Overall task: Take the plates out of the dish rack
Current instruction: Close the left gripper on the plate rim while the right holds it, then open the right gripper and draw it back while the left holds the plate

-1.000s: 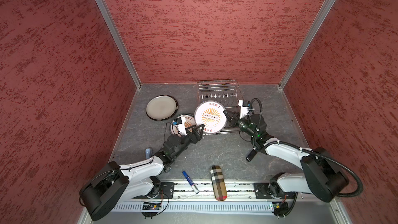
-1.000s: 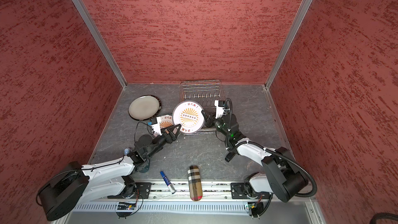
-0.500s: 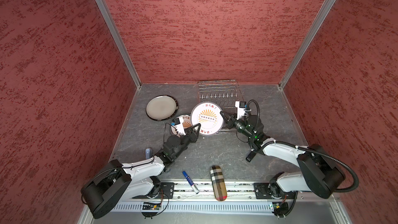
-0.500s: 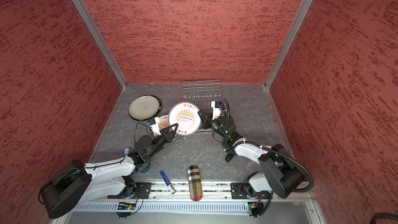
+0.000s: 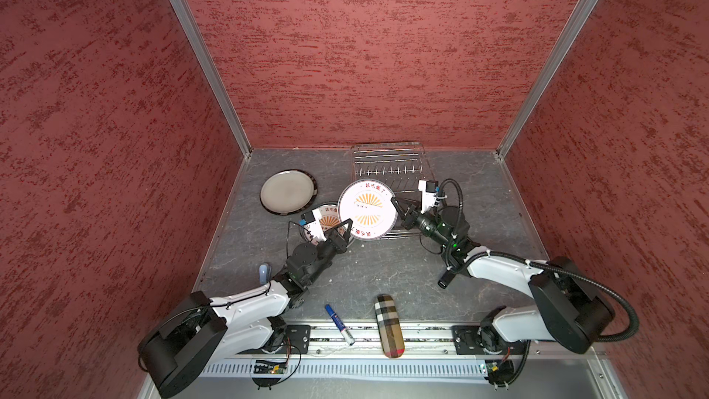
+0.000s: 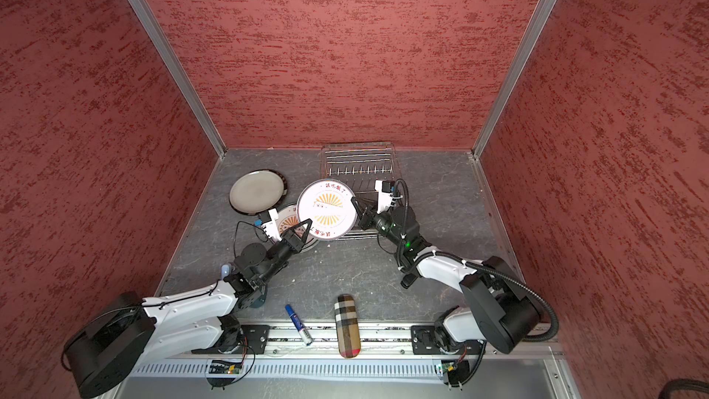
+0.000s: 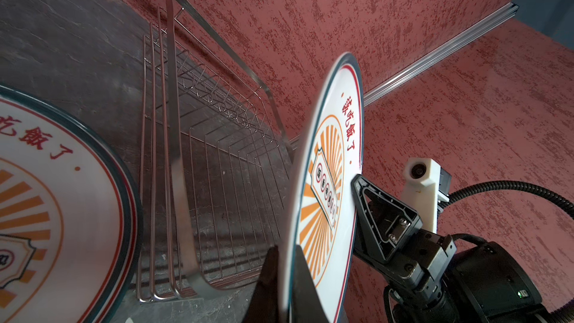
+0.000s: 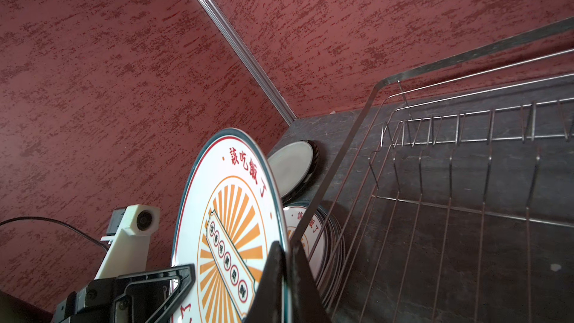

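My right gripper should open and move away first, because both grippers are on the upright plate's rim (image 5: 393, 207). Then my left gripper will lay the plate on the flat sunburst plate (image 5: 330, 216).
A white plate with an orange sunburst (image 5: 367, 209) (image 6: 326, 209) is held upright in the air in front of the dish rack (image 5: 387, 163) (image 6: 358, 165). My left gripper (image 5: 347, 222) (image 7: 287, 256) is shut on its lower left rim. My right gripper (image 5: 395, 201) (image 8: 287, 250) is shut on its opposite rim. A stack of sunburst plates (image 5: 326, 218) (image 7: 62, 212) lies on the table, partly under the left gripper. A plain grey plate with a dark rim (image 5: 287, 191) (image 8: 290, 166) lies further left. The rack's prongs stand bare.
A blue marker (image 5: 339, 324) and a plaid case (image 5: 389, 326) lie at the table's front edge. A small blue-white object (image 5: 264, 272) sits by the left arm. Red walls close in the back and both sides.
The right gripper carried the sunburst plate leftward, away from the rack. The left gripper, open before, has shut on the plate's lower left rim.
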